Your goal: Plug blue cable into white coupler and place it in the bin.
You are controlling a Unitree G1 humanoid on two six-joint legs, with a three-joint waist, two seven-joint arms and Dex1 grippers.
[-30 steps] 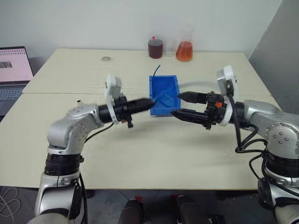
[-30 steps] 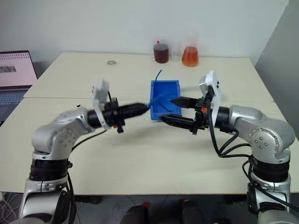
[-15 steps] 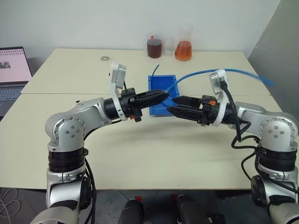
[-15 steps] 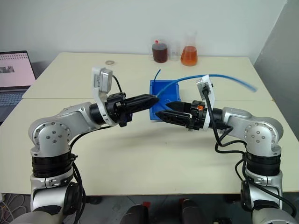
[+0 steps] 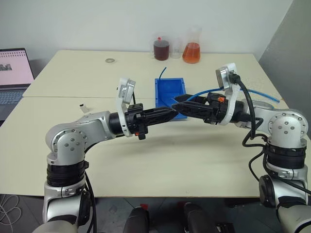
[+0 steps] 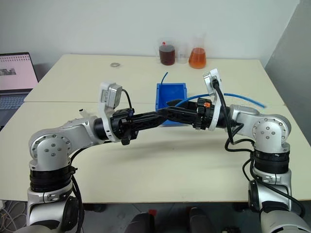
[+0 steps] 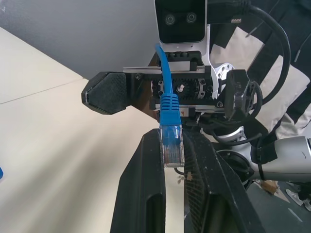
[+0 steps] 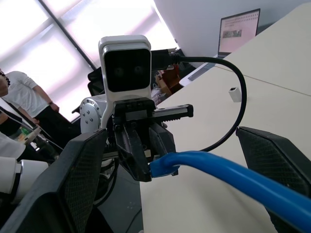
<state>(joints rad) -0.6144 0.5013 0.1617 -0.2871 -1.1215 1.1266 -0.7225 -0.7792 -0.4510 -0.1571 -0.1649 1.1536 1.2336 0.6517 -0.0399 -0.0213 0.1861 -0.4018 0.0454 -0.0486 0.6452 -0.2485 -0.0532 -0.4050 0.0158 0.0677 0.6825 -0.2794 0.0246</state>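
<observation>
My left gripper covers the clear plug (image 7: 172,148), so my right gripper should take the blue cable (image 7: 169,108) behind the plug, freeing my left gripper for the white coupler.
My left gripper (image 5: 171,113) is shut on the clear plug (image 7: 170,148) at the tip of the blue cable (image 5: 232,91). The cable arcs from there to the right over the table. Facing it tip to tip is my right gripper (image 5: 179,106), open, its wide-spread fingers (image 8: 83,177) standing on either side of the left gripper's tip and empty. Both hang just in front of the blue bin (image 5: 170,88). The white coupler (image 5: 82,106) lies alone on the table at the left, apart from both grippers.
A dark red bottle (image 5: 161,49) and a flask of orange liquid (image 5: 191,52) stand at the table's far edge. A small ring (image 5: 110,60) lies at the back left, a laptop (image 5: 13,73) at the far left. A dark-blue stub (image 5: 163,73) pokes up behind the bin.
The two grippers have closed in on each other, and the left tip with the plug now sits between the right gripper's open fingers. The cable's loop has sunk toward the table.
</observation>
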